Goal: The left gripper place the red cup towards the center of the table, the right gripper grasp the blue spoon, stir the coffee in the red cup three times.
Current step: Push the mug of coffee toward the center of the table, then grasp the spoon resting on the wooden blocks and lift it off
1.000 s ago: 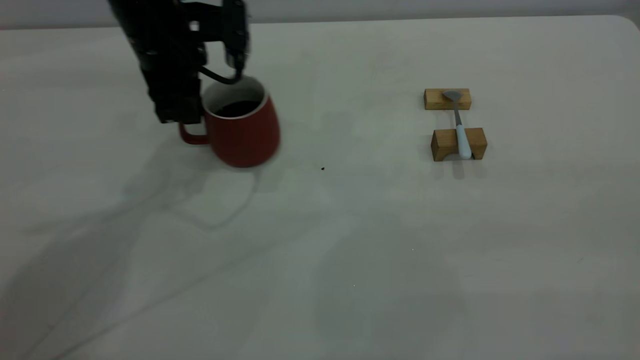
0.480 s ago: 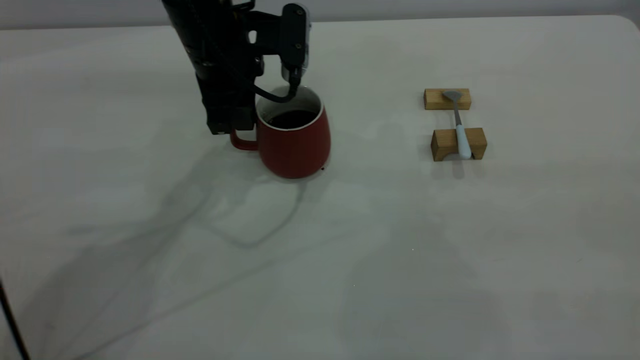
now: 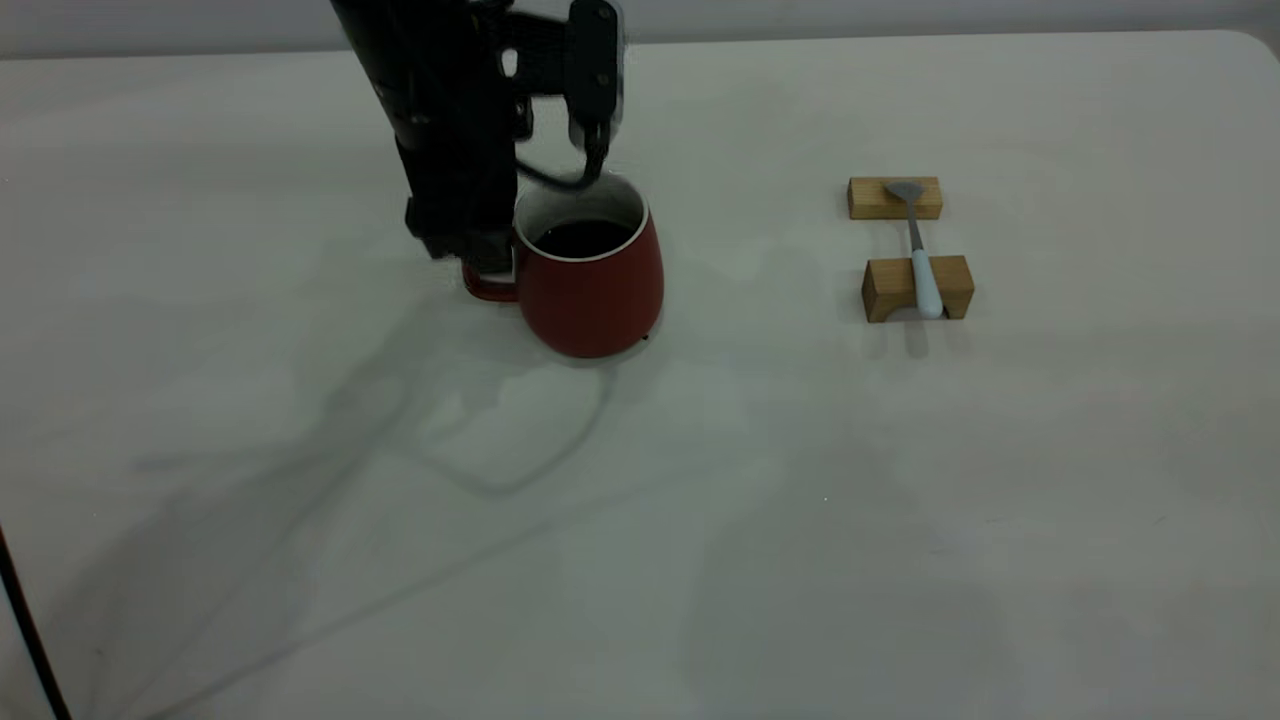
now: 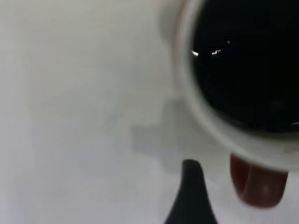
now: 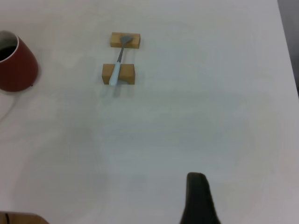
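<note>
I expect the wooden blocks (image 3: 889,290) to move a little but stay behind when I lift the blue spoon, because the blue spoon rests across separate wooden blocks (image 3: 923,271).
The red cup (image 3: 590,290) stands upright on the table (image 3: 700,500), left of centre, with dark coffee (image 3: 583,238) inside. Its handle (image 3: 487,285) points left. My left gripper (image 3: 468,252) hangs over that handle and is open. In the left wrist view one black finger (image 4: 191,191) sits apart from the handle (image 4: 258,185), with bare table between them. The blue spoon (image 3: 922,255) lies across two tan wooden blocks at the right, its handle toward the near side. My right gripper (image 5: 243,191) is open and far from the spoon (image 5: 117,65), and only one finger (image 5: 197,198) shows.
The two wooden blocks (image 3: 895,197) (image 3: 917,287) carry the spoon. A tiny dark speck (image 3: 646,337) lies by the cup's base. The table's rounded corner (image 3: 1255,45) is at the far right. A thin black cable (image 3: 25,630) crosses the near left edge.
The left gripper carried the cup to the right, toward the table's centre, and set it down. Over the last half second the cup has stayed still, while the gripper has shifted only slightly.
</note>
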### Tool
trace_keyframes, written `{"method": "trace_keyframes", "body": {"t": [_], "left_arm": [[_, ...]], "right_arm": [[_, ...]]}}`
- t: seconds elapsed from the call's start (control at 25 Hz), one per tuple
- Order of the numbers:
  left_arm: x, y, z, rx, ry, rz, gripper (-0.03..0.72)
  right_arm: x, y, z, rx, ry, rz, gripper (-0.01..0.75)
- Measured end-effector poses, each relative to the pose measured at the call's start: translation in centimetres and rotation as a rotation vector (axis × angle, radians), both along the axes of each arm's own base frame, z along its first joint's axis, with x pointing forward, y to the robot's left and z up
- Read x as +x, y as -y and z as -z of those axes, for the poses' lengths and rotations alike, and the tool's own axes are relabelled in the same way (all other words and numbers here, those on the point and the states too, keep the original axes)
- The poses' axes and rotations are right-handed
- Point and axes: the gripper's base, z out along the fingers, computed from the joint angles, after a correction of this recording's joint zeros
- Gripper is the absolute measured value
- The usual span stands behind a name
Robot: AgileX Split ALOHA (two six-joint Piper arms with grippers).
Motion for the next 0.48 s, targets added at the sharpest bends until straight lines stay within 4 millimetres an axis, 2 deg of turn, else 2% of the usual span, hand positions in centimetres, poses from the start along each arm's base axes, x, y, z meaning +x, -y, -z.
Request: {"method": "trace_keyframes", "body": {"t": [0.12,0.24,0.4,0.48], "left_arm": [[0.2,0.1,-4.4,-0.080,0.067,-0.141,0.669],[-0.5,-0.3,-11.2,-0.197,0.134,-0.333,0.618],[-3.7,-1.9,-19.5,-0.291,0.145,-0.542,0.518],[-5.9,-3.1,-22.7,-0.300,0.122,-0.622,0.473]], "right_arm": [[0.0,0.0,0.0,0.000,0.000,0.000,0.580],[0.0,0.0,0.0,0.000,0.000,0.000,0.580],[0.0,0.0,0.0,0.000,0.000,0.000,0.580],[0.0,0.0,0.0,0.000,0.000,0.000,0.580]]}}
